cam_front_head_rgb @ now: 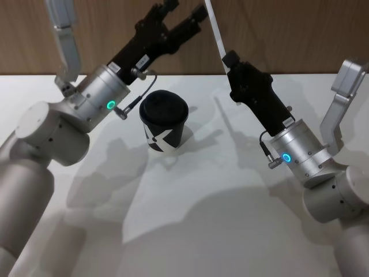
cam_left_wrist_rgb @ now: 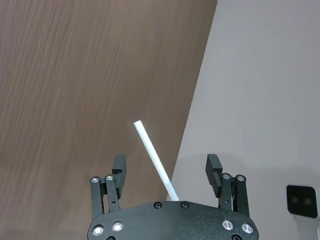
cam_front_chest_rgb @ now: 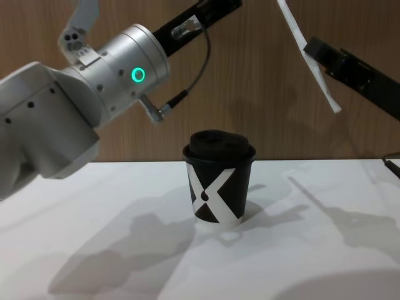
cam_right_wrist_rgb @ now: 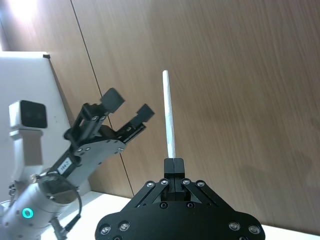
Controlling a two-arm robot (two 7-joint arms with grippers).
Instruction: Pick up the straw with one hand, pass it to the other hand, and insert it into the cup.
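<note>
I expect the white straw [cam_front_head_rgb: 216, 29], which looks much longer than the black cup [cam_front_head_rgb: 164, 120] is tall, to keep its upper part sticking out when I insert it.
The thin white straw [cam_front_head_rgb: 214, 26] stands tilted in the air, with my right gripper [cam_front_head_rgb: 229, 58] shut on it near its lower part; its short lower end [cam_front_chest_rgb: 333, 103] pokes out below the gripper [cam_front_chest_rgb: 312, 45]. My left gripper [cam_front_head_rgb: 184, 11] is open, raised beside the straw's upper part and apart from it. In the left wrist view the straw [cam_left_wrist_rgb: 152, 152] shows between the open fingers [cam_left_wrist_rgb: 119, 167]. In the right wrist view the straw [cam_right_wrist_rgb: 169, 115] rises from my shut right gripper [cam_right_wrist_rgb: 173, 164]. The black cup [cam_front_head_rgb: 163, 124] with a white X and domed lid stands upright on the table below both grippers.
The white table [cam_front_head_rgb: 202, 202] spreads around the cup [cam_front_chest_rgb: 219, 181]. A wood-panelled wall [cam_front_head_rgb: 277, 29] stands behind it. My left arm's silver wrist [cam_front_chest_rgb: 125, 69] hangs over the table left of the cup.
</note>
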